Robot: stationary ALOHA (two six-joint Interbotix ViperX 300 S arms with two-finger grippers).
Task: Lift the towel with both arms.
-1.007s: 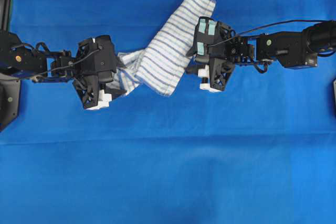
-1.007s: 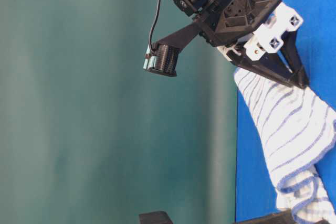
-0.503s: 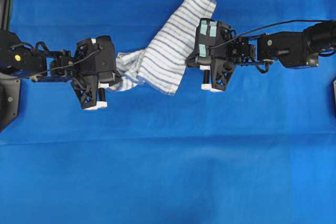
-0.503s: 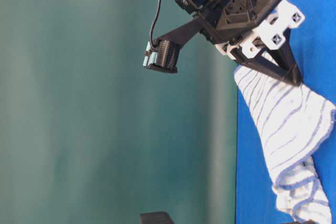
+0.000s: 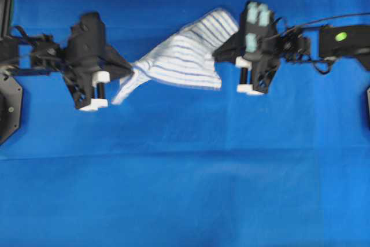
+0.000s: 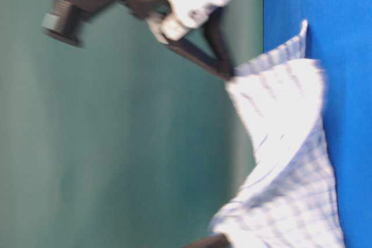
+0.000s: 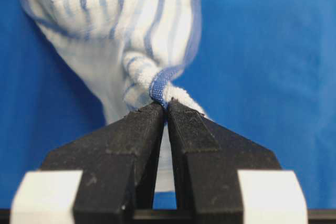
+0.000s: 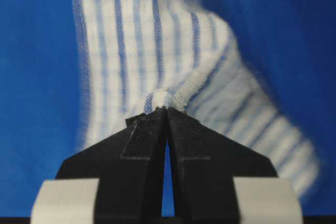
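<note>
My right gripper pinches the towel's fold and my left gripper its hem, so I keep lifting both until the towel hangs clear of the blue sheet.
The towel, white with blue stripes, hangs stretched between my two grippers above the blue sheet. My left gripper is shut on its left end, where a bunched blue hem is pinched at the tips of the left gripper. My right gripper is shut on a fold at the right side. In the right wrist view the fold of the towel sits at the tips of the right gripper. From table level the towel sags off the sheet below the right gripper. That view is motion-blurred.
A plain blue sheet covers the whole table. A green backdrop stands behind it. The black arm bases sit at the left edge and the right edge.
Both grippers closed on the towel and rose with it. The arms went up, so the towel left the sheet and now hangs spread between them.
</note>
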